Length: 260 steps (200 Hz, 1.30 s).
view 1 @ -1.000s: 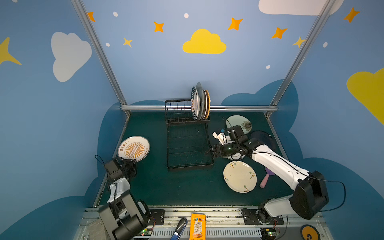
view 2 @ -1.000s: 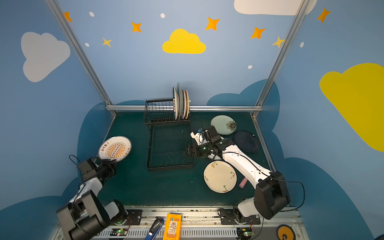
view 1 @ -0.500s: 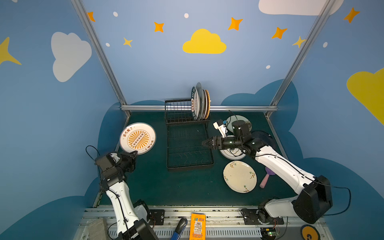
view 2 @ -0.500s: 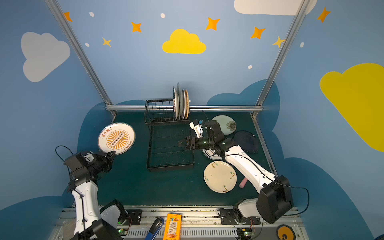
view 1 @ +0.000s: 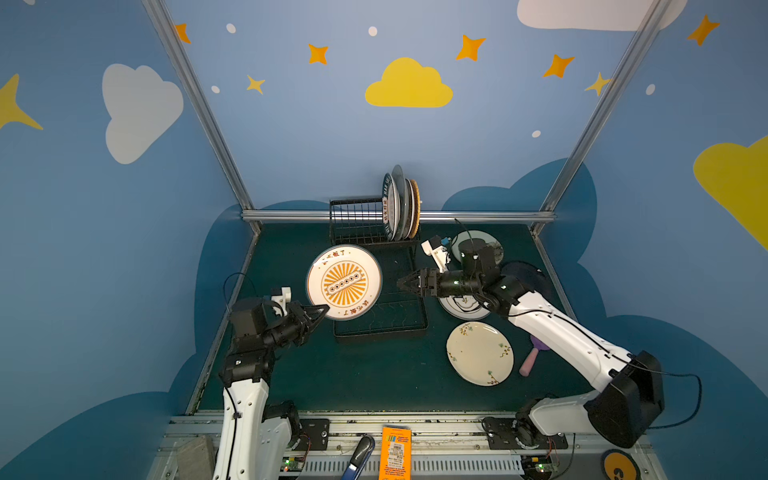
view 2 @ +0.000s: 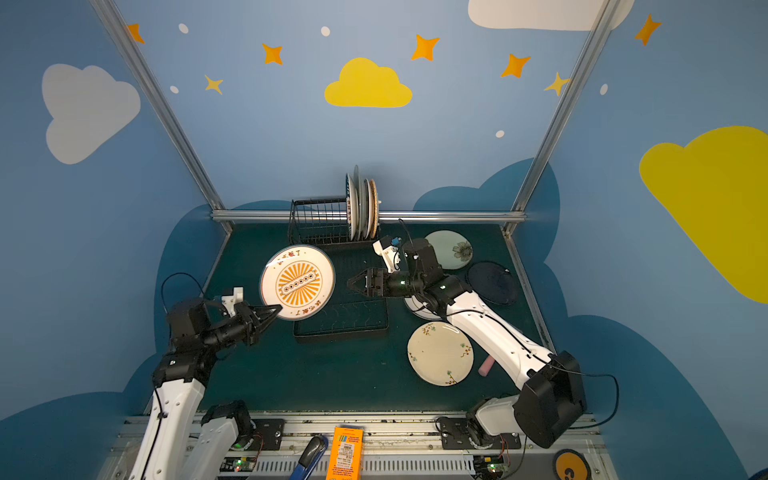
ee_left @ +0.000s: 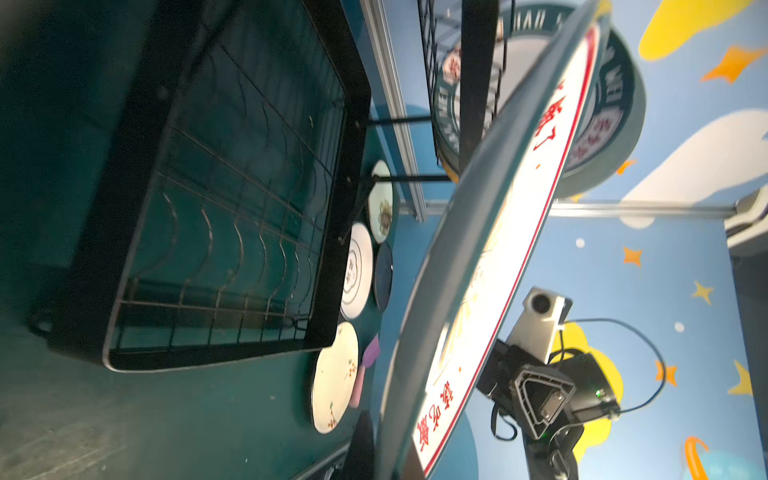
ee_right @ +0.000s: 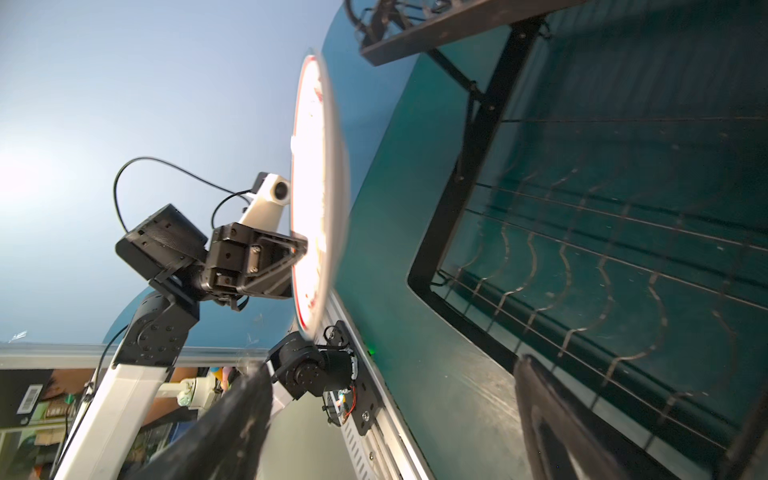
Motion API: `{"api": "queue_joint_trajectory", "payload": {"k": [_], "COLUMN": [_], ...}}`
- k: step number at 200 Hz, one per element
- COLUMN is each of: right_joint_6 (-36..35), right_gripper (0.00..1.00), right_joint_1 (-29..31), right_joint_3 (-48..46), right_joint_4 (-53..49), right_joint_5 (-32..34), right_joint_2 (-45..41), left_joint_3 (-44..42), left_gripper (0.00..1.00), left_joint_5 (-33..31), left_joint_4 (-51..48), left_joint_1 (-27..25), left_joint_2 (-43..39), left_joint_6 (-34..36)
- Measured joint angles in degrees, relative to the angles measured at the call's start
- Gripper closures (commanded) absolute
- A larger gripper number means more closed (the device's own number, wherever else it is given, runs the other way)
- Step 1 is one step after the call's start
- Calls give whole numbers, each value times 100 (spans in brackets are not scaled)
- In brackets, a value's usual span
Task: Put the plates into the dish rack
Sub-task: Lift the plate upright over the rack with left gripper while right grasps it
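The sunburst plate (view 1: 345, 281) is in my left gripper with its broad side to the basket's slots, so next my right gripper grabs the plate's opposite rim (view 1: 380, 277) and turns the plate edge-on.
My left gripper (view 1: 324, 308) (view 2: 277, 308) is shut on the lower rim of a white plate with an orange sunburst (view 1: 344, 282) (view 2: 297, 282) (ee_left: 490, 266). It holds the plate tilted up over the left edge of the black dish rack (view 1: 380, 329) (ee_left: 208, 208). My right gripper (view 1: 400, 284) (view 2: 350, 284) (ee_right: 390, 415) is open and empty above the rack's tray, facing that plate (ee_right: 316, 187). Several plates (view 1: 401, 203) stand in the rack's raised basket. A cream floral plate (view 1: 480, 353), a pale green one (view 2: 451, 249), a dark navy one (view 2: 492, 282) and a white one (view 1: 461, 309) lie flat at the right.
A pink and purple stick-like handle (view 1: 530, 359) lies right of the cream plate, under my right arm. An orange box (view 1: 395, 453) and a blue tool (view 1: 357, 457) sit on the front rail. Metal frame posts and blue walls close in the mat.
My left arm has raised the sunburst plate from the mat's left edge and carried it right, up to the rack. My right gripper has reached left over the tray and stayed open.
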Motion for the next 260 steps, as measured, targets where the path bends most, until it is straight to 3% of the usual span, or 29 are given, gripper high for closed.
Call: {"api": "queue_joint_trajectory", "payload": {"k": [34,63,106,142,165,173,203,218,228,260], "right_joint_6": [-72,-9,140,391,457,463,455,435,402,181], "right_gripper": [34,52,71,99,100,100,100,100,100,100], "right_joint_1": [195,192,201,286,348,385,527,592,608,608], "right_joint_3": [221,306,306,306,302,299,295,282,282,251], "right_joint_4": [-83,-256,-332,-372,-483,-494,-590,-647,-682,-728], "right_joint_5": [350,608,833,1078,1399,1508,1770,1952,2098,2809], "right_joint_2": [11,116,131,129,116,96,31,-76,-184,-745], "left_joint_3": [0,0,0,0,72,107,393,629,796,1010], "left_gripper": [96,96,96,96,96,89,25,7,0,0], "left_joint_5": [-201,-385,-586,-643,-656,-647,-796,-1047,-1292,-2225], "left_joint_4": [356,684,852,933,916,901,713,402,122,-573], "left_joint_1": [-981,-1421,-1589,-1600,-1626,-1624,-1626,-1600,-1567,-1325], "left_joint_2": [199,345,437,612,750,817,1047,1150,1187,1062], "left_joint_6": [-219,-367,-398,-258,-35,42,385,605,813,1217]}}
